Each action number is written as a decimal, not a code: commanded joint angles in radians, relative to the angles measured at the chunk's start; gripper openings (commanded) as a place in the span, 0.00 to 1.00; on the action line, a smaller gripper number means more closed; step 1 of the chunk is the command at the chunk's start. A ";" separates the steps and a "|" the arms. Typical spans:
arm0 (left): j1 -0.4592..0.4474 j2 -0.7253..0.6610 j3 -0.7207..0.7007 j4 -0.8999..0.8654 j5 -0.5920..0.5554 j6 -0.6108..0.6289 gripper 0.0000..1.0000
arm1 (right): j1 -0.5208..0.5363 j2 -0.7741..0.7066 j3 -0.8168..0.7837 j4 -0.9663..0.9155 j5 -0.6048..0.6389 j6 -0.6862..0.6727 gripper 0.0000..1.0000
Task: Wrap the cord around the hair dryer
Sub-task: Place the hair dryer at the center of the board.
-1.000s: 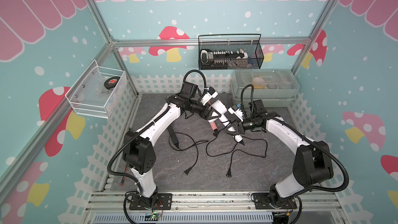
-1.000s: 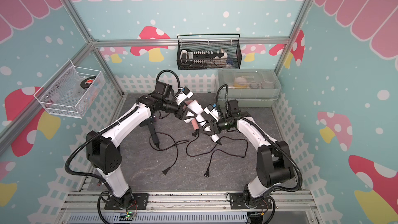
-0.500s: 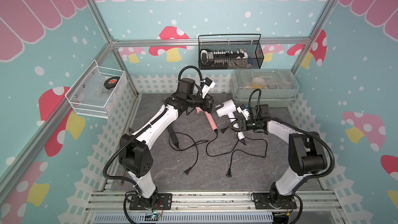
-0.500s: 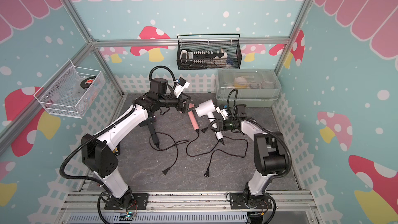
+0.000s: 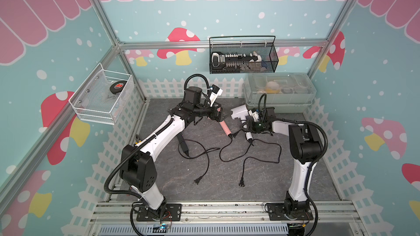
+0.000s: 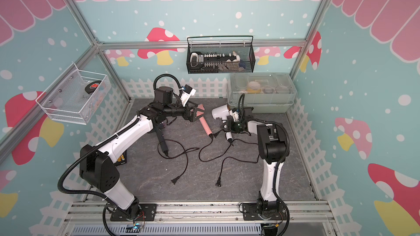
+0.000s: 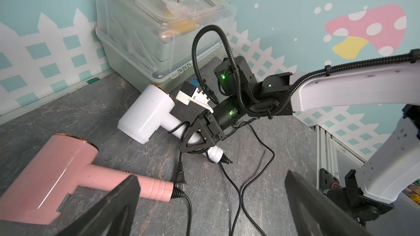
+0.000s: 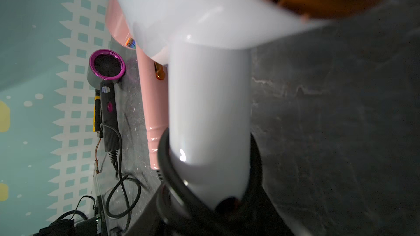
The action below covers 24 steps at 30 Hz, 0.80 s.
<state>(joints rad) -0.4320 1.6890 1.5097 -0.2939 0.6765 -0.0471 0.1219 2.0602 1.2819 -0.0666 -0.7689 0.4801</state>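
Cord is looped round the white dryer's handle [image 8: 168, 166]. My right gripper should go on lowering the dryer onto open mat [image 6: 218, 125] next to the pink dryer and let go there.
The white hair dryer [image 5: 238, 112] [image 6: 219, 112] lies tilted near the back right of the mat. My right gripper [image 5: 246, 125] [image 6: 227, 124] is shut on its handle [image 8: 209, 110], as the left wrist view also shows [image 7: 195, 141]. A loop of black cord [image 7: 179, 126] [image 8: 172, 178] lies round the handle beside the jaws. More cord [image 5: 261, 153] [image 7: 236, 191] trails from the handle end over the mat. My left gripper [image 5: 221, 116] [image 6: 200, 112] [image 7: 211, 178] hangs open and empty to the left of the dryer, above a pink dryer.
A pink hair dryer [image 5: 225, 128] [image 7: 56, 169] lies between the arms, a plug [image 7: 179, 175] by its handle end. A black-and-magenta dryer [image 8: 106, 69] [image 5: 183, 143] lies under my left arm. Loose cords end in plugs [image 5: 198, 180] [image 5: 242, 183]. A clear box [image 5: 279, 91] stands at the back right.
My left gripper has opened and drawn back to the left, away from the white dryer. The right gripper has carried the dryer toward the back right.
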 commanded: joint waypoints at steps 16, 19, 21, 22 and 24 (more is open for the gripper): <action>0.005 -0.047 -0.060 0.049 -0.012 -0.005 0.99 | 0.058 0.191 0.180 -0.061 0.254 0.059 0.00; 0.006 -0.057 -0.067 0.044 -0.019 0.002 0.99 | 0.066 0.170 0.145 -0.045 0.270 0.063 0.19; 0.007 -0.059 -0.068 0.040 -0.018 0.006 0.99 | 0.068 0.156 0.124 -0.035 0.275 0.064 0.37; 0.010 -0.058 -0.069 0.039 -0.018 0.006 0.99 | 0.068 0.149 0.114 -0.031 0.276 0.064 0.46; 0.010 -0.060 -0.071 0.040 -0.017 0.004 0.99 | 0.068 0.131 0.095 -0.022 0.281 0.066 0.58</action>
<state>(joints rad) -0.4290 1.6573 1.4475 -0.2611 0.6670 -0.0494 0.1902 2.1860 1.4300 -0.0433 -0.5827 0.5327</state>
